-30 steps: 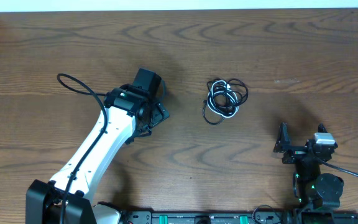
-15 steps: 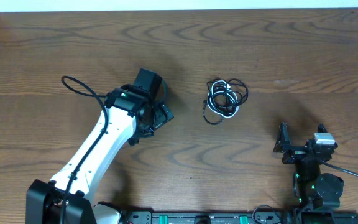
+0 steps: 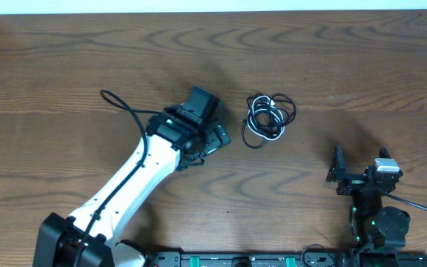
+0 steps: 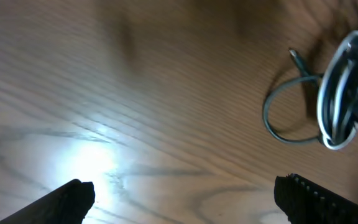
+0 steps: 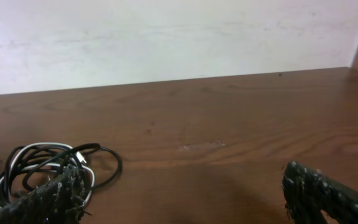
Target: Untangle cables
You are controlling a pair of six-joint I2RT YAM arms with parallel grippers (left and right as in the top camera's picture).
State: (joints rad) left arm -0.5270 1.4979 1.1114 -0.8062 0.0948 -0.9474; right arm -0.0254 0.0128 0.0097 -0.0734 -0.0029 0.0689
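I keep moving to the loop's outer bend (image 3: 248, 144) until the fingers close there, because a black loop (image 3: 244, 129) sticks out free of the heap of cables toward my open left gripper.
The cables (image 3: 269, 117) lie as one small bunch of black and white loops at the table's middle right. My left gripper (image 3: 210, 144) hovers just left of the bunch, open and holding nothing. In the left wrist view the cables (image 4: 340, 93) sit at the right edge, blurred, beyond the open left gripper (image 4: 185, 202), which has bare wood between its fingers. My right gripper (image 3: 335, 172) rests open near the front right, well apart from the bunch. From the right wrist the cables (image 5: 48, 165) show at the far left, partly behind one fingertip of the open right gripper (image 5: 185, 199).
The brown wooden table (image 3: 332, 59) spreads all round the bunch. The left arm's own black wire (image 3: 121, 104) loops out to its left. A pale wall (image 5: 166, 31) rises behind the table's far edge.
My left arm has swung to the right, bringing its gripper closer to the bunch of cables. The cables and the right arm have not moved.
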